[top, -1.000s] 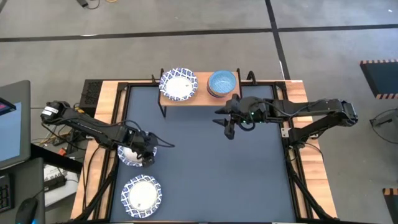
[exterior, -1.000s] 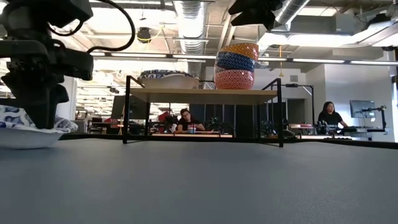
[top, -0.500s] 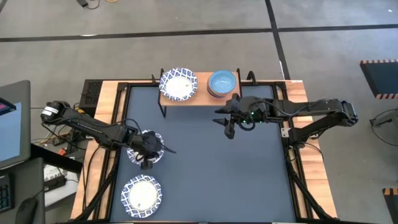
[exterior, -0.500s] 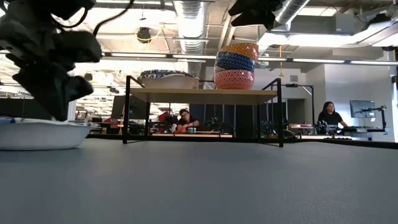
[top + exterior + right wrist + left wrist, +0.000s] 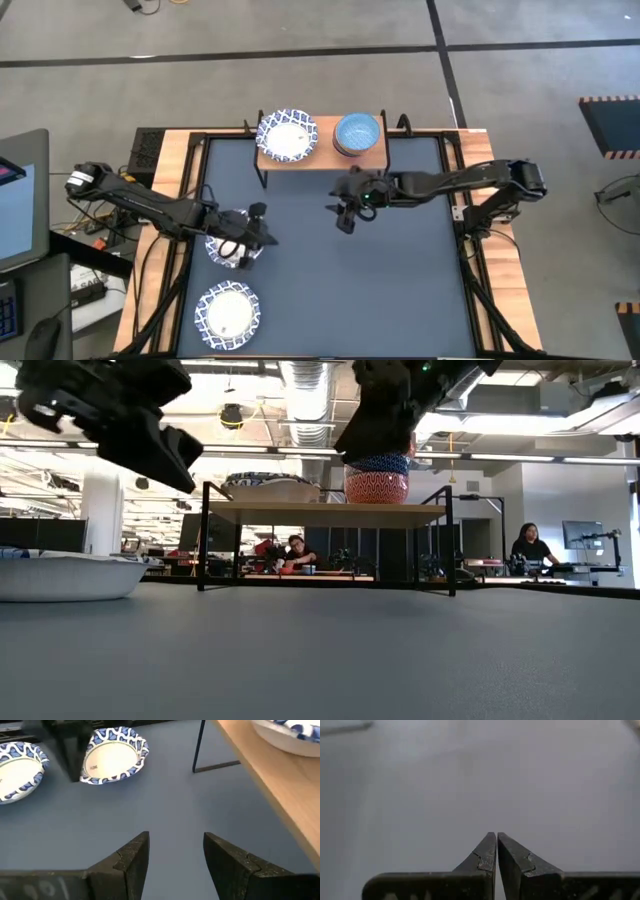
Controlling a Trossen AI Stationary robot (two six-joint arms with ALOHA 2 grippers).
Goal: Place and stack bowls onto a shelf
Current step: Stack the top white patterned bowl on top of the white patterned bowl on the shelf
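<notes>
My left gripper needs to open, since it is shut and empty above the white bowl's rim (image 5: 257,251). It should then grip that rim while my right gripper keeps the bowl (image 5: 227,248) steady.
A white bowl with a blue patterned rim (image 5: 224,254) rests on its base on the dark table, partly under my left arm. My left gripper (image 5: 496,837) is shut with nothing between its fingers and hangs above that bowl's right rim (image 5: 175,470). A second such bowl (image 5: 228,312) lies nearer the front edge. On the shelf (image 5: 322,158) at the far edge sit a third patterned bowl (image 5: 287,135) and a stack of smaller bowls with a light blue one on top (image 5: 357,133). My right gripper (image 5: 176,840) is open above mid-table, in front of the shelf.
The table's wooden side rails (image 5: 168,150) and black frame border the dark top. In the low view the right gripper (image 5: 372,420) hides the upper bowls of the stack (image 5: 378,486). People sit at desks in the room beyond the table.
My left gripper has risen off the bowl on the table, tipped upward and shifted toward the table's right; the bowl, tilted before, now lies flat. My right gripper has come down and toward the table's left and near side, away from the shelf.
</notes>
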